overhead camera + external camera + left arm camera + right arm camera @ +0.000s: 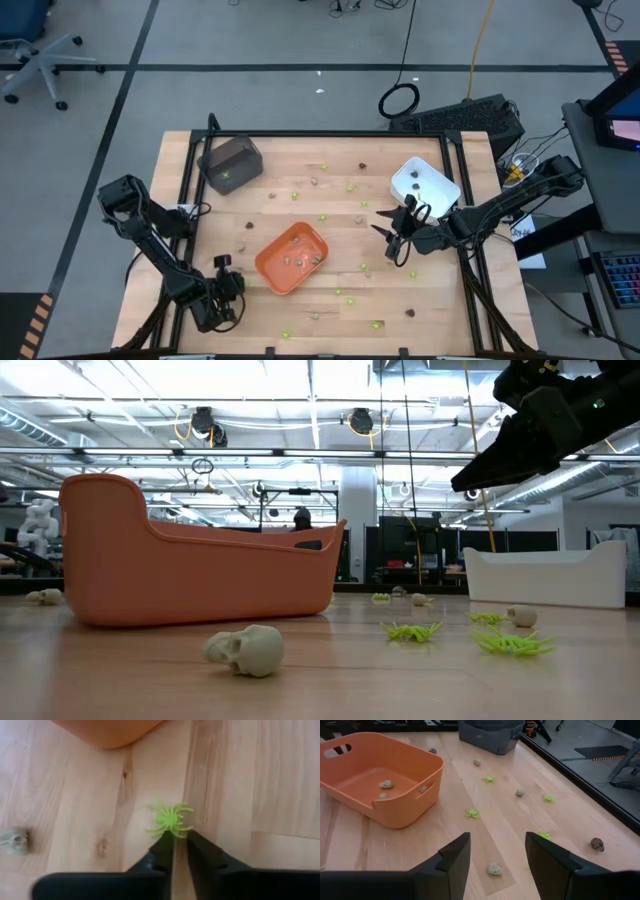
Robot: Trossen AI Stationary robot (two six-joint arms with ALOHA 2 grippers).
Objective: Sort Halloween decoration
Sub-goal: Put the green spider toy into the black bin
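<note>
Next, my left gripper opens wide and brings its fingers around the spider's body point(167, 819) before it lifts, because its fingers reach only the green spider's near legs point(175, 832).
The Halloween decoration lies scattered over the wooden table point(330, 300) as tiny lime-green spiders, tan-grey skulls and dark brown pieces. One green spider point(169, 819) lies on the wood just off the orange tray's point(292, 258) near left corner. My left gripper point(232, 280) point(181, 836) points steeply down with its fingers closed at that spider's near edge. My right gripper point(497, 852) point(395, 235) hangs open above the table between the orange tray and the white tray point(422, 182), with nothing between its fingers. A few skulls point(385, 784) lie inside the orange tray. My left gripper has the green spider's near legs point(175, 831) between its two fingertips point(167, 840), which stand a narrow gap apart. The fingers slant steeply down from the table's near left side. The spider's body lies flat on the wood just beyond the tips.
A dark grey tray point(230, 163) stands at the far left with a green piece in it. A skull point(14, 840) lies near the left gripper. In the low view another skull point(245, 650) and green spiders point(515, 643) lie in front of the trays. Dark rails point(330, 136) border the table.
</note>
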